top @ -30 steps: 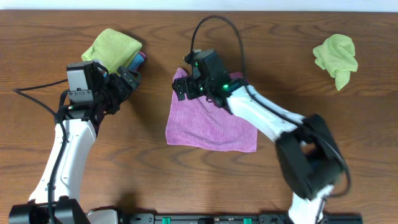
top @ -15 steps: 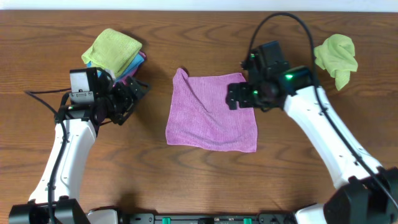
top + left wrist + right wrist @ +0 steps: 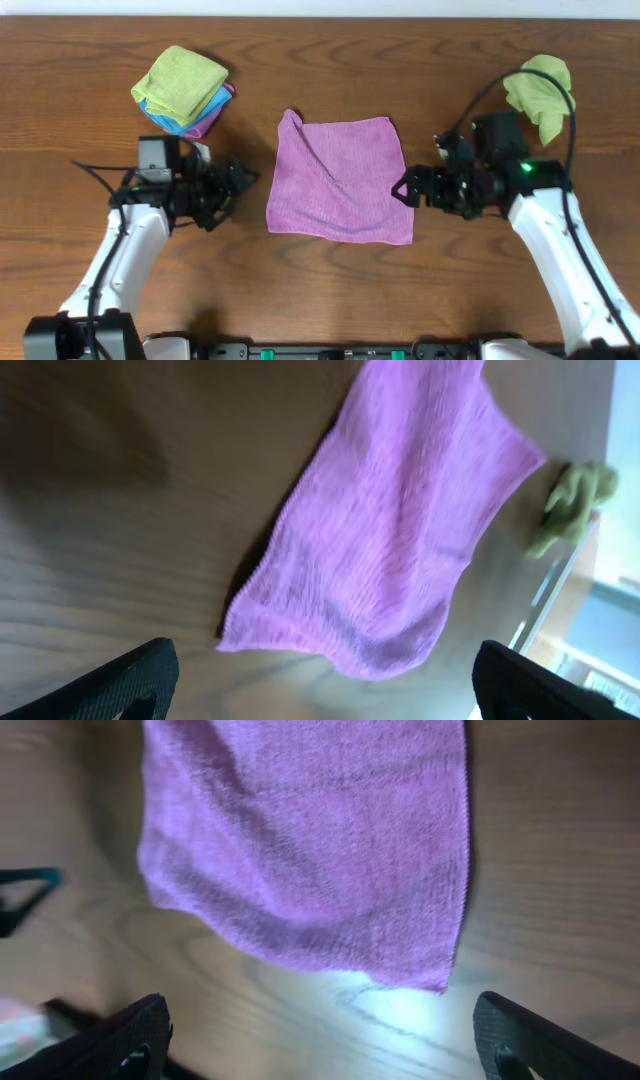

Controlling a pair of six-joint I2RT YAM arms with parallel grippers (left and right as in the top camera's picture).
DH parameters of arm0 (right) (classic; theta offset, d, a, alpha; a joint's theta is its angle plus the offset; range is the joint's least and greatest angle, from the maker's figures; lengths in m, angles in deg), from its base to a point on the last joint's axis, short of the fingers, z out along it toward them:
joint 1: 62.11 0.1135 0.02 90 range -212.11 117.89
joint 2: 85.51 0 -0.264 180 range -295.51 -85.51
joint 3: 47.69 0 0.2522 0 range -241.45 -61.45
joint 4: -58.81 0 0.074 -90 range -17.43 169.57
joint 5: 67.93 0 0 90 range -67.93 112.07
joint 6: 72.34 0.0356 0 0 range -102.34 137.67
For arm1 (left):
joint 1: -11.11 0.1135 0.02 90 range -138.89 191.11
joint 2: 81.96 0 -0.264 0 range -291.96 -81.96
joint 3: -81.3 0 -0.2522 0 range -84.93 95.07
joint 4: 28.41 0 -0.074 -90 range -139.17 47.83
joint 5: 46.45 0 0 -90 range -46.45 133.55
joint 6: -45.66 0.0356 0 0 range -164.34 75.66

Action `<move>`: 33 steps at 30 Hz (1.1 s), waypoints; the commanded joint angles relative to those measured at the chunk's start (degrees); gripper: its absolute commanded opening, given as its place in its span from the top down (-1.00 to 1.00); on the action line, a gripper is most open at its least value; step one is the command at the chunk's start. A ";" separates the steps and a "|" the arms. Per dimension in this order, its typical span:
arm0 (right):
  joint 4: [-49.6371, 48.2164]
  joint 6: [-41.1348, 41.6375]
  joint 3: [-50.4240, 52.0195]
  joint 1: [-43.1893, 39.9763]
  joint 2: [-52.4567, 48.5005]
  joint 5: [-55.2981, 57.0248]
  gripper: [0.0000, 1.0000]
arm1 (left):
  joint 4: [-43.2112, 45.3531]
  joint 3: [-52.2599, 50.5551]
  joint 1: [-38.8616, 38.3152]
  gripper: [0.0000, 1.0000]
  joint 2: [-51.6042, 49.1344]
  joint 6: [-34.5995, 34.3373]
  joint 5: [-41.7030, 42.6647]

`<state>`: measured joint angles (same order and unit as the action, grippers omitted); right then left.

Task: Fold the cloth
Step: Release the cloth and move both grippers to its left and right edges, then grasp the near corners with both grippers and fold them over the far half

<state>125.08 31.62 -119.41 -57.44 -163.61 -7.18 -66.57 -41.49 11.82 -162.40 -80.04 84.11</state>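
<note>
My gripper will double the pink cloth (image 3: 365, 545) over when I fold it, its opposite edge staying down, since the cloth lies in soft ripples with a limp edge (image 3: 340, 653).
A pink cloth (image 3: 338, 178) lies spread flat in the middle of the wooden table, with a wrinkle near its far left corner. It also shows in the left wrist view (image 3: 400, 530) and the right wrist view (image 3: 320, 840). My left gripper (image 3: 240, 183) is open and empty, just left of the cloth's left edge. My right gripper (image 3: 408, 190) is open and empty, just right of the cloth's right edge. In both wrist views the fingertips sit wide apart with the pink cloth showing between them.
A stack of folded cloths (image 3: 183, 88), yellow-green on top of blue and pink ones, sits at the back left. A crumpled green cloth (image 3: 541, 92) lies at the back right, also seen in the left wrist view (image 3: 572, 505).
The right arm swung from the cloth's far left corner across to its right side, leaving the cloth spread flat. The left gripper moved from the folded stack toward the cloth's left edge.
</note>
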 commanded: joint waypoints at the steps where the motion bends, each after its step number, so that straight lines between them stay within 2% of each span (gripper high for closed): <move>1: -1.79 -0.74 2.25 -2.32 1.97 -10.64 -0.96 | 1.14 -1.18 -2.45 -0.91 1.05 0.74 -0.15; 6: -7.26 -0.70 8.17 -6.45 2.19 -18.32 -0.96 | 2.12 -2.54 -5.97 -0.90 1.03 0.79 -5.73; 14: -9.90 -0.79 16.02 -12.61 2.19 -21.99 -0.96 | 8.81 -7.21 -7.54 -0.91 0.94 -3.04 -6.43; 21: -9.99 -0.96 16.57 -13.11 2.19 -21.99 -0.99 | 13.66 -9.81 -7.58 -0.91 -0.50 -6.62 -4.66; 33: -10.54 -0.92 16.57 -13.11 2.19 -22.01 -0.99 | 21.62 -9.86 -10.29 -0.90 -9.27 -11.13 -0.13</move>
<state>114.70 31.47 -102.99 -70.16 -161.84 -27.66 -45.66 -51.05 2.03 -169.88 -89.37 82.62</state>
